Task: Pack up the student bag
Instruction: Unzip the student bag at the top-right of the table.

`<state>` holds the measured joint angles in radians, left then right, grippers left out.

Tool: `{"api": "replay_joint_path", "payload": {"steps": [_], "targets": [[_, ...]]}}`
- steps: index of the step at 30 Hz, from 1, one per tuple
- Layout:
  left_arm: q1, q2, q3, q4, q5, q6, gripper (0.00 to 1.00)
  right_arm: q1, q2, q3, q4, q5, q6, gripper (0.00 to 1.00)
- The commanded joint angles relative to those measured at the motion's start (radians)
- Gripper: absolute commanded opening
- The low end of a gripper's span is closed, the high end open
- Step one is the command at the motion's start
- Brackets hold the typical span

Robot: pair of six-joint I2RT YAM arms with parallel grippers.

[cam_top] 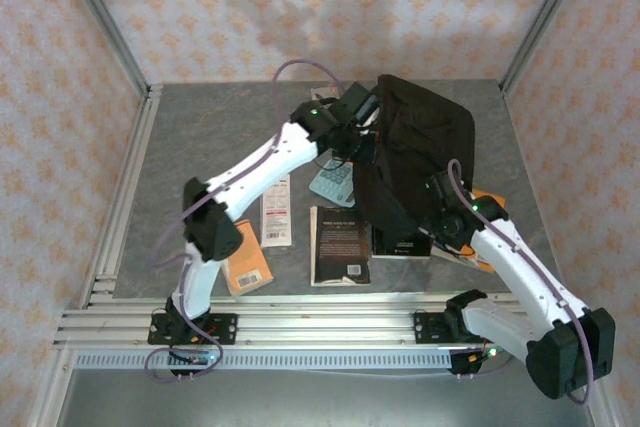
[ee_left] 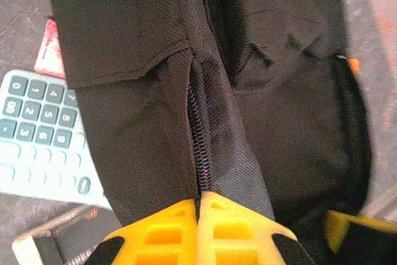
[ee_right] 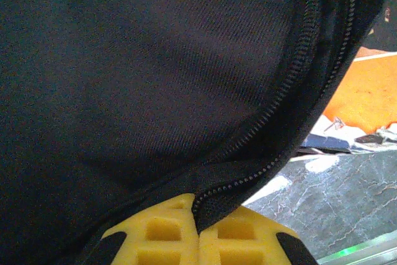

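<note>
The bag's zipper edge [ee_left: 198, 138] runs lengthwise away from the front. So my left gripper should turn it toward the black-covered book [cam_top: 341, 239] and open before it works the zipper.
The black student bag [cam_top: 420, 147] is held up off the table at the centre right, its fabric bunched between the two arms. My left gripper [cam_top: 352, 139] is shut on the bag's zipper edge [ee_left: 198, 153]; its yellow fingers [ee_left: 161, 231] pinch the fabric. My right gripper [cam_top: 440, 209] is shut on the bag's lower zipped rim [ee_right: 248, 172], the yellow fingers [ee_right: 236, 237] clamping the seam. The bag [ee_right: 136, 66] covers most of the right wrist view.
A pale teal calculator [cam_top: 332, 183] [ee_left: 37, 147] lies under the bag's left side. A black-covered book [cam_top: 338, 243] lies in front, with another book [cam_top: 400, 243] beside it. A white card [cam_top: 275, 209] and an orange booklet [cam_top: 248, 265] lie at the left. An orange item [ee_right: 363, 91] lies beneath the bag at right.
</note>
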<state>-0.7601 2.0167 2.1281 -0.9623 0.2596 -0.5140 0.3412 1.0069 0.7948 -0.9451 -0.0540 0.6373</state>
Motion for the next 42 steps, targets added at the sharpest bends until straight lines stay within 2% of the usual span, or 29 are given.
{"api": "replay_joint_path", "payload": {"steps": [1,7,12,14,16,18,24,26,30,35,36,39,42], "targets": [[-0.001,-0.186,-0.166,0.097,-0.005,-0.058,0.0,-0.004,0.03,0.042,-0.004,0.112,-0.037,0.0],[-0.012,-0.357,-0.47,0.162,0.039,-0.106,0.0,-0.005,0.083,0.092,-0.005,0.164,-0.071,0.0],[-0.05,-0.397,-0.632,0.196,0.047,-0.127,0.0,-0.004,0.139,0.12,0.02,0.174,-0.083,0.0],[-0.061,-0.392,-0.687,0.223,0.054,-0.143,0.0,-0.004,0.166,0.137,0.015,0.163,-0.08,0.16],[-0.067,-0.387,-0.728,0.261,0.072,-0.169,0.0,-0.005,0.171,0.176,-0.03,0.152,-0.047,0.4],[-0.077,-0.389,-0.738,0.276,0.063,-0.175,0.0,-0.005,0.171,0.214,-0.088,0.121,0.007,0.53],[-0.081,-0.387,-0.721,0.247,0.045,-0.157,0.0,-0.005,0.019,0.234,-0.146,-0.019,0.182,0.81],[-0.082,-0.395,-0.712,0.231,0.025,-0.145,0.0,-0.004,-0.006,0.215,-0.153,-0.071,0.225,0.82],[-0.068,-0.424,-0.684,0.211,-0.001,-0.145,0.0,-0.004,-0.019,0.146,-0.166,-0.169,0.321,0.82],[-0.065,-0.403,-0.608,0.165,0.004,-0.145,0.0,-0.005,-0.043,0.019,-0.01,-0.278,0.415,0.79],[-0.065,-0.399,-0.591,0.158,0.002,-0.146,0.0,-0.005,-0.037,-0.003,0.023,-0.296,0.424,0.75],[-0.063,-0.389,-0.557,0.145,0.003,-0.154,0.05,-0.005,-0.024,-0.072,0.144,-0.355,0.44,0.51],[-0.061,-0.351,-0.518,0.127,0.048,-0.164,0.1,-0.005,-0.039,-0.113,0.236,-0.371,0.4,0.19]]}}
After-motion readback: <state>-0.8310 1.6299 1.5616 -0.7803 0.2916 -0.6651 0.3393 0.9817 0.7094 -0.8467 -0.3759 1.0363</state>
